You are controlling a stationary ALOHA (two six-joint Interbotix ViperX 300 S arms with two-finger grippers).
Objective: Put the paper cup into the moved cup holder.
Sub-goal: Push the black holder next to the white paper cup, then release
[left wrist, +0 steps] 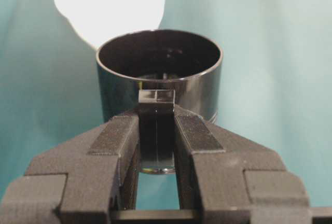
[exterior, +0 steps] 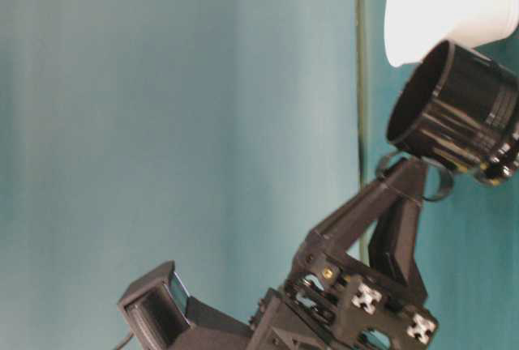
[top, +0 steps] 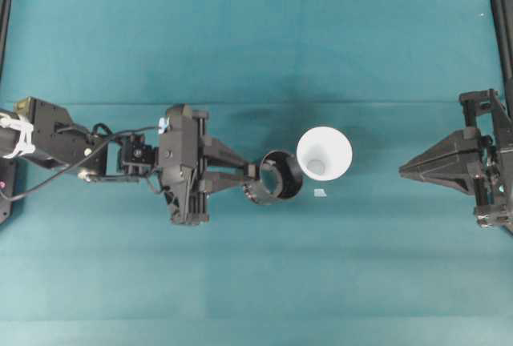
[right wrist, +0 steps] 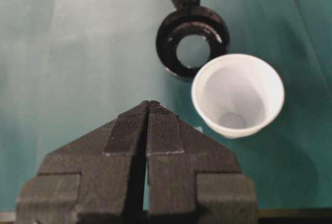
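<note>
The cup holder slants (exterior: 454, 105) toward the paper cup, so my left gripper should pull away and stand the cup holder upright (top: 268, 179) before the paper cup goes in.
The glossy black cup holder (top: 276, 176) is held tilted mid-table, its stubby side tab (left wrist: 156, 125) clamped between the fingers of my left gripper (top: 255, 178). It also shows in the left wrist view (left wrist: 158, 63), the table-level view (exterior: 458, 107) and the right wrist view (right wrist: 193, 42). The white paper cup (top: 324, 152) stands upright and empty, right beside the holder on its far right side; whether they touch I cannot tell. It shows too in the right wrist view (right wrist: 237, 94) and the table-level view (exterior: 446, 10). My right gripper (top: 403, 171) is shut and empty, well right of the cup.
A small pale scrap (top: 320, 193) lies on the teal cloth (top: 256, 282) just in front of the cup. Black frame rails run along the left edge (top: 5, 10) and the right edge (top: 503, 26) of the table.
</note>
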